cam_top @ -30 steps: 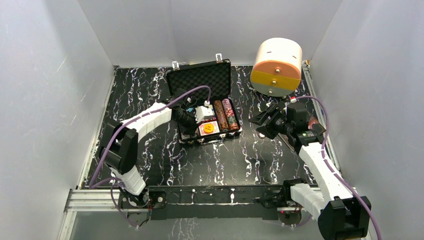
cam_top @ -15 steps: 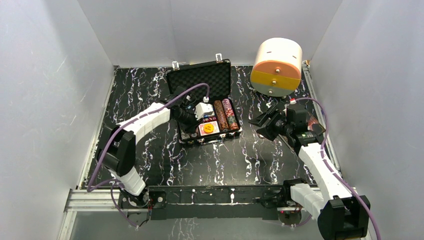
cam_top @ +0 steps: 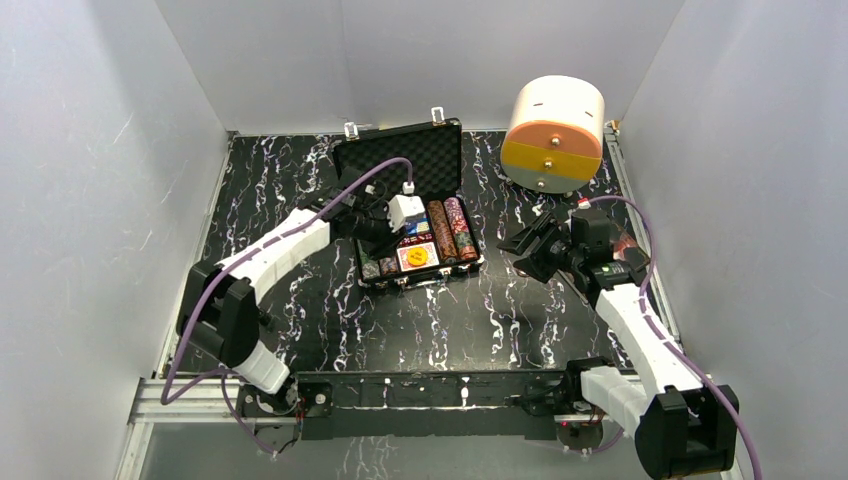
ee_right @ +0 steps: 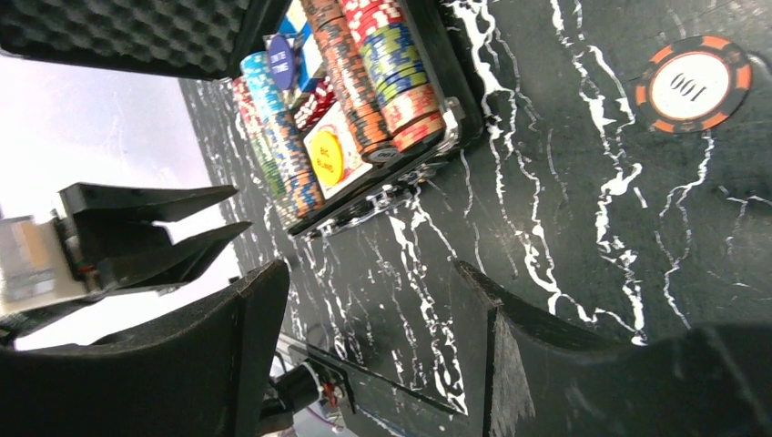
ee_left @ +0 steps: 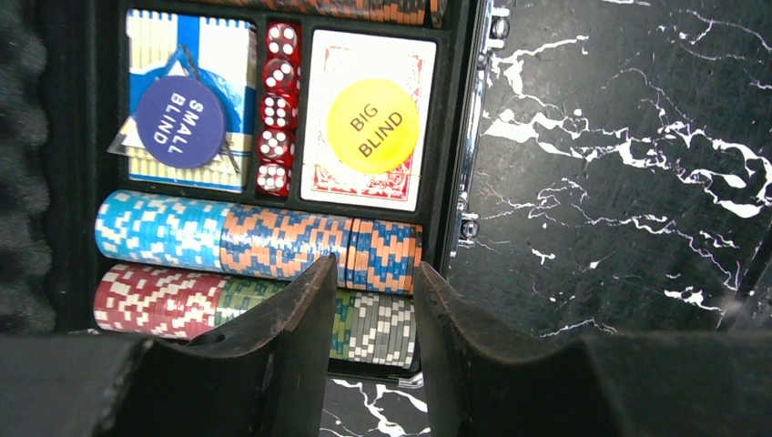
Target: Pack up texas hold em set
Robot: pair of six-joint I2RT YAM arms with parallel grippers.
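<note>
The loose orange-and-white chip [ee_right: 695,84] is far away from my left gripper over the case, so next my right gripper picks up the chip and passes it over.
The black foam-lined briefcase [cam_top: 440,150] lies open mid-table. In the left wrist view it holds rows of striped poker chips [ee_left: 228,241], small red dice [ee_left: 276,118], a red-backed card deck [ee_left: 328,177] under the yellow Big Blind disc [ee_left: 372,126], and a purple Small Blind disc [ee_left: 179,121]. My left gripper [ee_left: 375,264] hovers over the case's left chip rows [cam_top: 380,245], jaws slightly apart and empty. My right gripper [ee_right: 371,266] is open and empty over the table right of the case [cam_top: 520,250]. One loose orange-and-white "100" chip [ee_right: 694,84] lies on the table.
The white-and-orange cylindrical drawer box [cam_top: 555,135] stands at the back right. White walls enclose the black marbled table [cam_top: 450,320] on three sides. My left gripper also shows in the right wrist view [ee_right: 146,237].
My left arm has pulled back a little and its gripper has shifted slightly to the back left. The right arm has barely moved.
</note>
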